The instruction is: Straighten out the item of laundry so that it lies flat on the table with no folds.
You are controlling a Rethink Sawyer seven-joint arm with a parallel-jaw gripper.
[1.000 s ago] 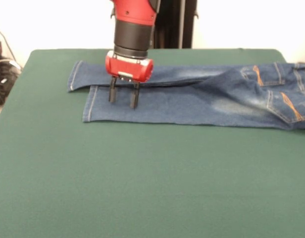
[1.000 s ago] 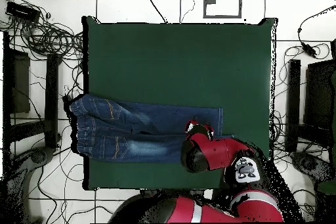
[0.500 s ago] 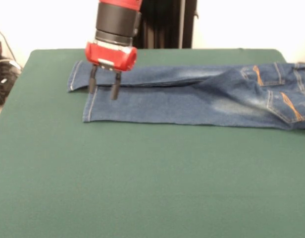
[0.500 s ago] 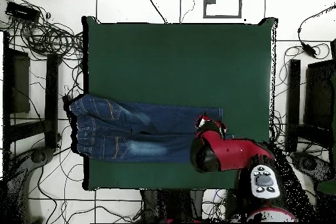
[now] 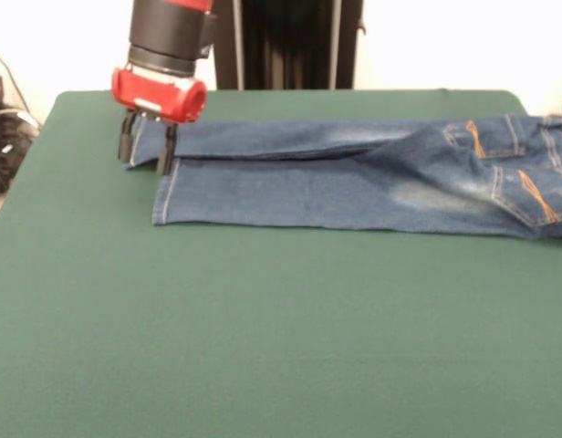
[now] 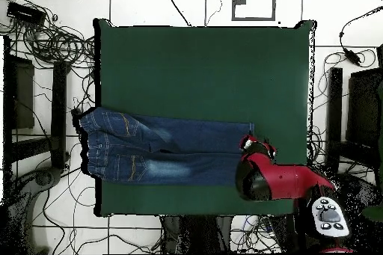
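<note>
The near leg is straight and has little slack up to the seat, so the pockets and waist will come along when the robot's gripper pulls that leg's hem.
The blue denim jeans lie lengthwise on the far half of the green table. The legs point to the left in the front view and the waist and pockets to the right. The near leg partly overlaps the far leg, and a fold runs up near the seat. My gripper is open and hangs at the far leg's hem, with a finger near the cuff. It holds nothing. In the overhead view the jeans reach the table's left edge, and the gripper is at their right end.
The jeans' waist reaches or slightly overhangs the table's edge at the right of the front view. Cables and dark equipment lie on the floor around the table. The green cloth in front of the jeans is bare.
My gripper has moved from over the near leg toward the left of the front view, to the far leg's hem, staying open. The jeans have not moved.
</note>
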